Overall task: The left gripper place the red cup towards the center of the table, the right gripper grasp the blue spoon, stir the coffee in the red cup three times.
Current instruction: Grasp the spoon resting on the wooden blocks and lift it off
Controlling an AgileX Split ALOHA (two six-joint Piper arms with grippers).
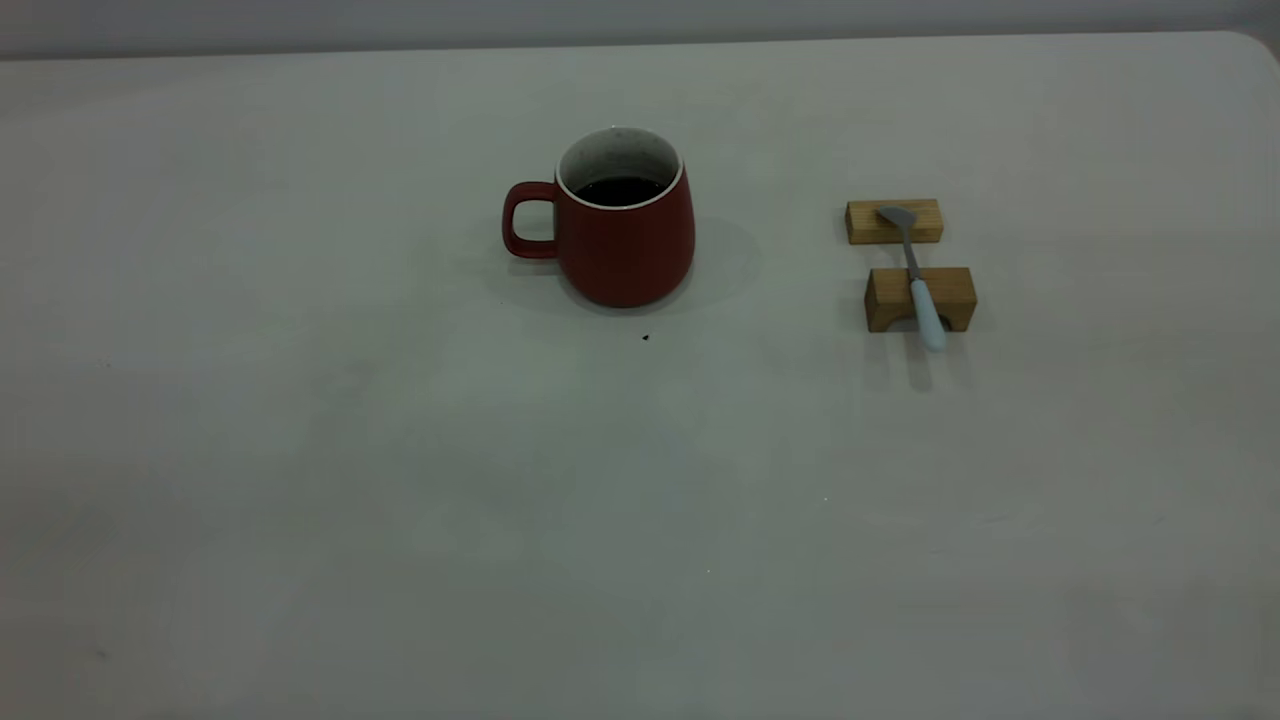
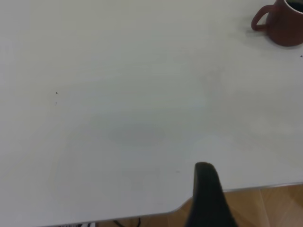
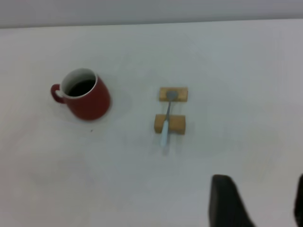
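The blue spoon's handle (image 1: 927, 317) sticks out (image 1: 935, 341) past the arched block toward the robot's open right gripper, so the right gripper should keep reaching until its fingers are on both sides of the spoon's handle.
The red cup (image 1: 625, 240) stands upright on the table (image 1: 400, 480) at mid-back, its handle pointing left and dark coffee (image 1: 620, 190) inside. To its right the blue spoon (image 1: 916, 275) lies across two blocks, bowl on the far one, pale blue handle sticking out toward the front. Neither gripper shows in the exterior view. In the left wrist view, my left gripper (image 2: 265, 189) hangs over the table's near edge, far from the cup (image 2: 284, 23), with one finger (image 2: 208, 194) showing. My right gripper (image 3: 262, 194) is open and empty, well short of the spoon (image 3: 166, 123) and cup (image 3: 87, 99).
The spoon rests on two tan wooden blocks, a flat one (image 1: 893, 221) behind and an arched one (image 1: 950, 298) in front. A tiny dark speck (image 1: 645, 338) lies just in front of the cup. A wooden floor (image 2: 274, 208) shows past the table edge.
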